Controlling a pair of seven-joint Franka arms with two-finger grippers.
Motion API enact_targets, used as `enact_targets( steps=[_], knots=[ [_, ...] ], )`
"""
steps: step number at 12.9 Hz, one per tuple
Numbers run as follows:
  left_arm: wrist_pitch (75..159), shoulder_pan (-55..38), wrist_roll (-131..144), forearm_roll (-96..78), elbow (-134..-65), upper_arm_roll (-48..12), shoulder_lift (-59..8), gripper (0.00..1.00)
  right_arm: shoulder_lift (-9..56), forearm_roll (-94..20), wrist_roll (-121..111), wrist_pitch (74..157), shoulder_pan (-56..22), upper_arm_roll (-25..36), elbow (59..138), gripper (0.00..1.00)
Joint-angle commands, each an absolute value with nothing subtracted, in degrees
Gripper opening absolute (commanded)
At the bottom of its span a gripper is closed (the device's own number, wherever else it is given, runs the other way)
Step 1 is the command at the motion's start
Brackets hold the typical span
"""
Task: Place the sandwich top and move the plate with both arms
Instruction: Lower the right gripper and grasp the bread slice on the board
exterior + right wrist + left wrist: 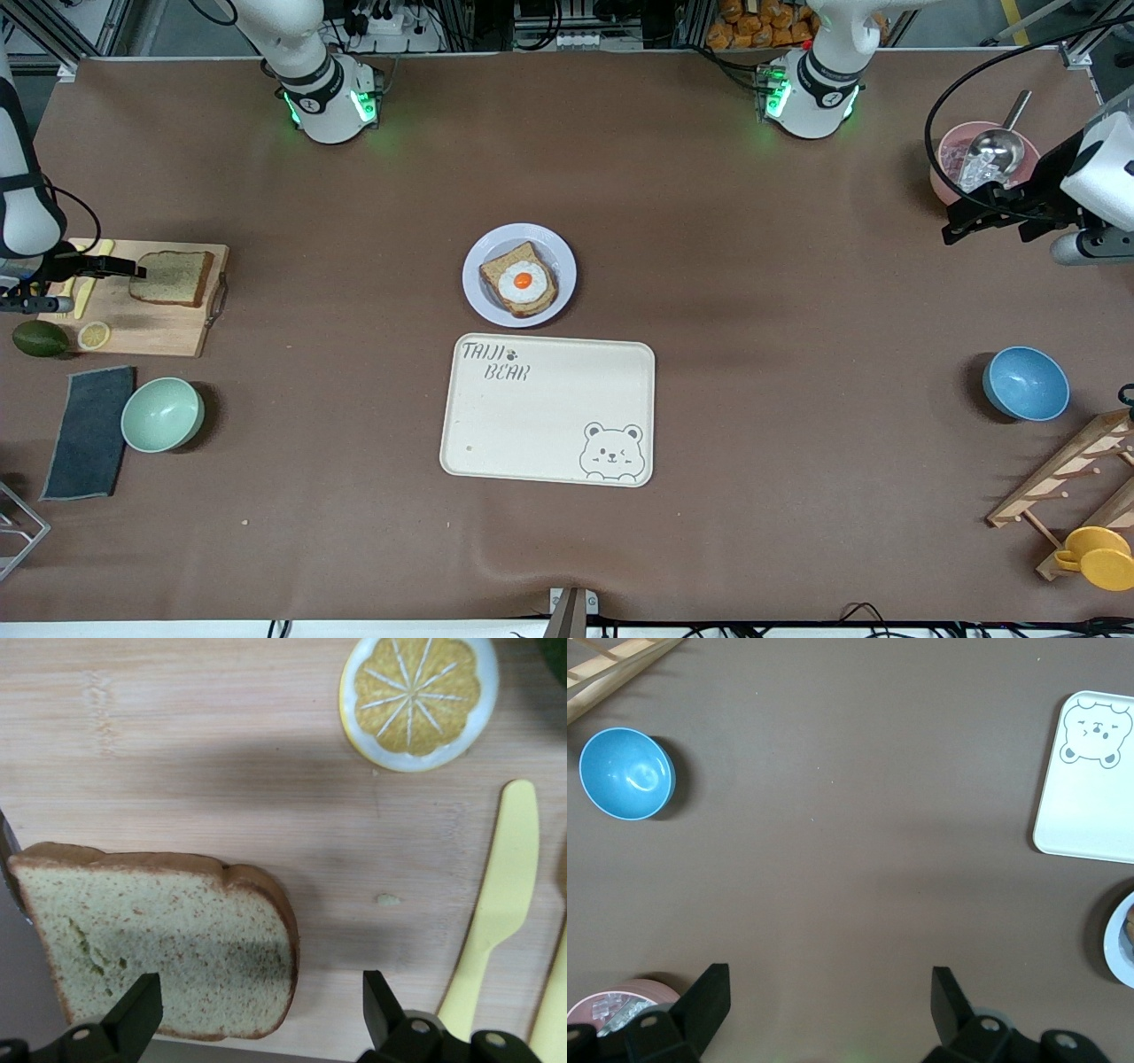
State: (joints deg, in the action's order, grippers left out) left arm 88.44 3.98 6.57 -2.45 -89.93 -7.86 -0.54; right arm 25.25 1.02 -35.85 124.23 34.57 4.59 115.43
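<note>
The sandwich top [168,277] should stay flat instead of drooping when the robot lifts it by one edge, because its thick brown crust [204,280] goes around an even slab.
The sandwich top [173,278] lies flat on the wooden cutting board [142,310] at the right arm's end of the table. My right gripper [124,266] hovers open over the slice's edge. In the right wrist view, one finger of the right gripper [261,992] is over the sandwich top [168,943] and the other over bare board. The plate [560,257] sits mid-table and carries a bread slice with a fried egg [521,280]. My left gripper [957,221] waits open and empty above the table by the pink bowl [950,146]. The left wrist view shows the left gripper [830,983] over bare mat and the pink bowl's rim.
The cream bear-print tray [547,409] lies just nearer the camera than the plate. A lemon slice [93,335], a yellow knife and fork [496,904], and an avocado [40,338] are around the board. A green bowl [162,414], dark cloth [89,431], blue bowl [1025,383] and wooden rack [1072,483] stand nearer the camera.
</note>
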Motion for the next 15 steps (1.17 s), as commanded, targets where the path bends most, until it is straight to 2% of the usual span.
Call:
enact_targets(
  steps=[1,6,8,9,15],
  knots=[
    [88.8,4.1,6.9,-3.3,-90.1,-8.0,-0.2,1.00,26.6,2.3,-37.4,124.5,36.1,3.5,115.2,1.00],
    [90.4,4.4,6.9,-3.1,-90.2,-7.6,-0.8,1.00,27.0,2.4,-37.5,124.5,36.6,3.5,115.2,1.00],
    [90.4,4.4,6.9,-3.1,-90.2,-7.6,-0.8,1.00,27.1,2.3,-38.3,124.4,36.9,3.5,115.2,0.21],
    [90.5,4.4,6.9,-3.2,-90.2,-7.6,-0.8,1.00,27.2,2.2,-38.3,124.0,37.6,3.5,115.2,0.00],
    [91.1,5.7,6.2,-3.1,-90.0,-7.7,-1.1,1.00,27.6,1.9,-39.4,124.0,38.1,3.4,115.1,0.00]
  ],
)
